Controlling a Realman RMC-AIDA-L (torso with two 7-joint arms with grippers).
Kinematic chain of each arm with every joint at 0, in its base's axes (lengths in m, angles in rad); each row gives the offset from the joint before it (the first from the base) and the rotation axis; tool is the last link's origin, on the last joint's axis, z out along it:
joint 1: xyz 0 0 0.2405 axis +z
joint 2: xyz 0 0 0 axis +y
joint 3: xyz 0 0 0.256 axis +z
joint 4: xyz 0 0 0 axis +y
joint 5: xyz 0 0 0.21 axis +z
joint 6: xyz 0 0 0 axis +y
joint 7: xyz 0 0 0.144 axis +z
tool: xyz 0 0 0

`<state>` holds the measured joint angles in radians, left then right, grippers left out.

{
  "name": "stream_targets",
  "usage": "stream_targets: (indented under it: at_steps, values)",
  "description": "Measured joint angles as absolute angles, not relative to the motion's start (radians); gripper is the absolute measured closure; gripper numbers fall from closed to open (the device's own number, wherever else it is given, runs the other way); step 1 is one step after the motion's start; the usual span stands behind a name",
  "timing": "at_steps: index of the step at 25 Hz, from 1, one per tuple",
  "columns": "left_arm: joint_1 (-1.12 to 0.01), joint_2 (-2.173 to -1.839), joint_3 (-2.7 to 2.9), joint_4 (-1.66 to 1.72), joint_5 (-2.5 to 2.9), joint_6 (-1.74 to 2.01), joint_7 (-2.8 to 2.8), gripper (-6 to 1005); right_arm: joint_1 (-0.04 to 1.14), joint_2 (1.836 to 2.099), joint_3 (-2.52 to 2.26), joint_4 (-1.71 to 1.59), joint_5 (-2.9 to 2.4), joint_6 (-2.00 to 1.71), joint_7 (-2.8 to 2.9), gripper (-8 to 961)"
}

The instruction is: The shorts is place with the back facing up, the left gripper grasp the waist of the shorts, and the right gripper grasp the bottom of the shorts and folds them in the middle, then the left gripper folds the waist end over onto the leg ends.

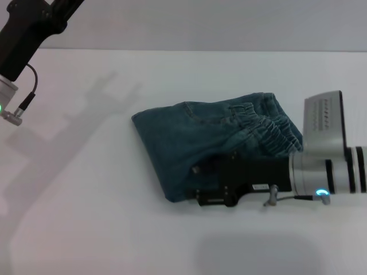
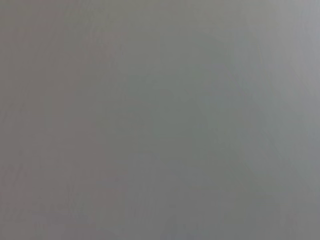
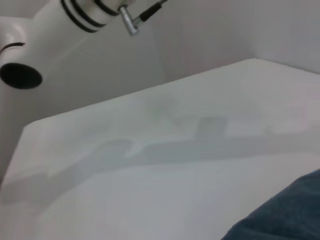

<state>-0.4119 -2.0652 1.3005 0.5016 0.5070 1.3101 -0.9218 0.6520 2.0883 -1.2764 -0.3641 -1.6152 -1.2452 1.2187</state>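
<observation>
I can see that the leg ends of the shorts (image 1: 151, 154) slant toward me, so my right gripper should push their near corner (image 1: 172, 193) back until the shorts lie square before it lifts away.
The blue denim shorts (image 1: 189, 137) lie folded on the white table (image 1: 86, 217). Their elastic waist (image 1: 275, 129) is at the right and the leg ends (image 1: 140, 123) at the left. My right gripper (image 1: 196, 184) reaches in from the right and rests low over the near edge of the shorts. Its fingers stand apart and the cloth lies flat. A corner of the denim (image 3: 285, 215) shows in the right wrist view. Only the left arm's wrist (image 1: 8, 94) and part of its black gripper show, raised at the far left. The left wrist view is blank grey.
The left arm (image 3: 60, 30) shows far off in the right wrist view above the table's back edge. The arms' shadows fall across the table left of the shorts.
</observation>
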Motion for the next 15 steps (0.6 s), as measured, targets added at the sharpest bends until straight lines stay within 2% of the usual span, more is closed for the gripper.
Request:
stream_targets:
  at_steps: [15]
  values:
    - [-0.419,-2.061,1.299,0.506,0.480,1.319,-0.922,197,0.725,2.090,-1.429,-0.342,-1.371,-1.059,1.220,323]
